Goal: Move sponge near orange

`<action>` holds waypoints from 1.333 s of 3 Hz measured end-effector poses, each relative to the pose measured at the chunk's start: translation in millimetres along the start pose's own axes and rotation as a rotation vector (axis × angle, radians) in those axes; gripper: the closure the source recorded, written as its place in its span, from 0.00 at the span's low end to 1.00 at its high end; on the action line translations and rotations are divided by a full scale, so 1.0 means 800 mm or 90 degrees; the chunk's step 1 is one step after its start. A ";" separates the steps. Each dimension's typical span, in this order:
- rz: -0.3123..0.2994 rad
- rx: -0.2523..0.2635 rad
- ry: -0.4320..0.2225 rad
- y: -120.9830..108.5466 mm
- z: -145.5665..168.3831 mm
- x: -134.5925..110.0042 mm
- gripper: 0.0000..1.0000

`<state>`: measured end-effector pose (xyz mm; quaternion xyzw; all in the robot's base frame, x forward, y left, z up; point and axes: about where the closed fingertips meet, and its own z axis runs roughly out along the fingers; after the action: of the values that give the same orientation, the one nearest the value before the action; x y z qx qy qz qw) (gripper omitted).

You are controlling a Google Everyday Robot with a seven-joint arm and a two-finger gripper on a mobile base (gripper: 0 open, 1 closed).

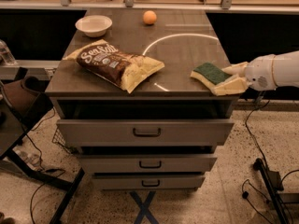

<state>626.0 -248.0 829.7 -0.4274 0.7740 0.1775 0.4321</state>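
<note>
The robot's gripper is only at the sponge's outer end (221, 86), so it needs to open, go farther in over the green top (211, 73) and close there before it lifts toward the orange.
The sponge (210, 73), pale yellow foam with a dark green top, lies flat at the front right of the cabinet top (182, 50). My gripper (227, 77) reaches in from the right at tabletop height. Its two cream fingers (235, 69) sit against the far and near sides of the sponge's right end, closed on it. The orange (149, 17) sits far off at the back middle of the top. It is roughly the full depth of the top away from the sponge.
A yellow-brown chip bag (117, 64) lies at the left middle. A white bowl (94, 25) stands at the back left. A white arc is marked on the top between sponge and orange. Drawers below are partly pulled out.
</note>
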 end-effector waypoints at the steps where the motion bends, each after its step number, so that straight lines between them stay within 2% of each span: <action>1: 0.000 0.000 0.000 0.000 0.000 0.000 1.00; 2: 0.000 0.000 0.000 0.000 0.000 0.000 0.82; 4: 0.000 0.000 0.000 0.000 0.000 0.000 0.36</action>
<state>626.1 -247.7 829.6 -0.4275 0.7740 0.1776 0.4320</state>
